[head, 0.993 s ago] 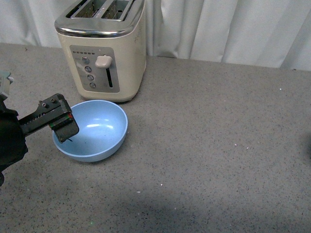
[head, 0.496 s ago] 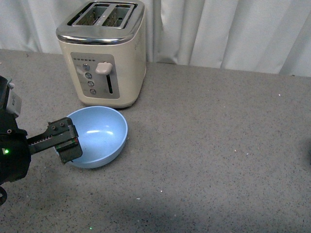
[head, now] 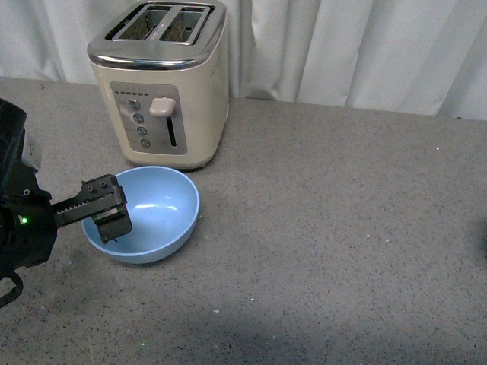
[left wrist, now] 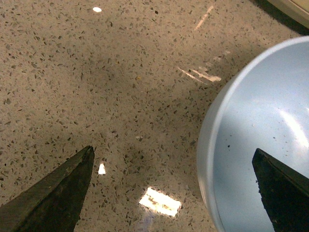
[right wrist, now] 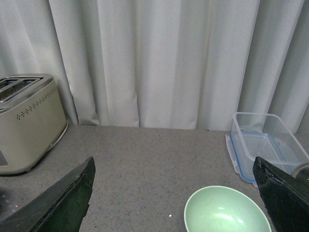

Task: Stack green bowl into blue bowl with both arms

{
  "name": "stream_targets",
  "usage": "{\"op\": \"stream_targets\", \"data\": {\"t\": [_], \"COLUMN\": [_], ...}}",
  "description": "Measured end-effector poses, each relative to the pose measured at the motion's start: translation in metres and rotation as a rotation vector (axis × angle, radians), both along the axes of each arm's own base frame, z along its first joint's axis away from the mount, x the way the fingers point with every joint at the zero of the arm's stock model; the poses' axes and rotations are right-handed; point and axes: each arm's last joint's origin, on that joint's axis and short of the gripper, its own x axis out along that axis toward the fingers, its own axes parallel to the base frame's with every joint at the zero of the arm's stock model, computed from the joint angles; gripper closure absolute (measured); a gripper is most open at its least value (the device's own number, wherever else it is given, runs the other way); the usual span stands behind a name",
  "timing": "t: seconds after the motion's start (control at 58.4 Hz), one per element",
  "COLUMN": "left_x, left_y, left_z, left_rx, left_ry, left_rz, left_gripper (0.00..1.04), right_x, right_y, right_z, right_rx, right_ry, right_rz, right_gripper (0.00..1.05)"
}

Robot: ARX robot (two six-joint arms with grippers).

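My left gripper is straddling just one side of the blue bowl's rim [left wrist: 207, 157]. The blue bowl will tilt when I lift and carry it.
The blue bowl [head: 156, 209] sits on the grey counter just in front of the toaster. My left gripper [head: 110, 217] hangs open over the bowl's left rim; in the left wrist view the rim of the blue bowl [left wrist: 205, 145] runs between the fingers, one finger over the counter, the other [left wrist: 282, 186] over the bowl's inside. The green bowl [right wrist: 227, 212] shows only in the right wrist view, on the counter below and ahead of my open right gripper [right wrist: 174, 193], nearer one finger. The right arm is just in sight at the right edge of the front view.
A cream toaster [head: 163, 80] stands behind the blue bowl. A clear plastic container with a blue seal [right wrist: 265, 145] sits beyond the green bowl, by the white curtain [right wrist: 159, 58]. The counter is speckled grey stone [head: 342, 228].
My left gripper dipped toward the bowl's near left rim, then shifted slightly up and over the rim. The view tilted early on; the blue bowl stays put.
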Motion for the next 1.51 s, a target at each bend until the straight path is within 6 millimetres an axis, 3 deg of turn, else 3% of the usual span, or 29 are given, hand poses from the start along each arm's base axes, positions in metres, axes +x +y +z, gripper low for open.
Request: {"op": "stream_targets", "data": {"t": [0.941, 1.506], "left_x": [0.017, 0.016], "left_y": [-0.003, 0.002], "left_z": [-0.013, -0.005], "left_rx": [0.044, 0.015], "left_ry": [0.044, 0.011], "left_rz": [0.008, -0.012], "left_gripper": [0.07, 0.86], "right_x": [0.0, 0.0], "right_y": [0.0, 0.0], "right_z": [0.0, 0.0], "right_rx": [0.0, 0.0], "right_ry": [0.0, 0.0], "right_rz": [0.001, 0.0], "right_gripper": [0.09, 0.09]}}
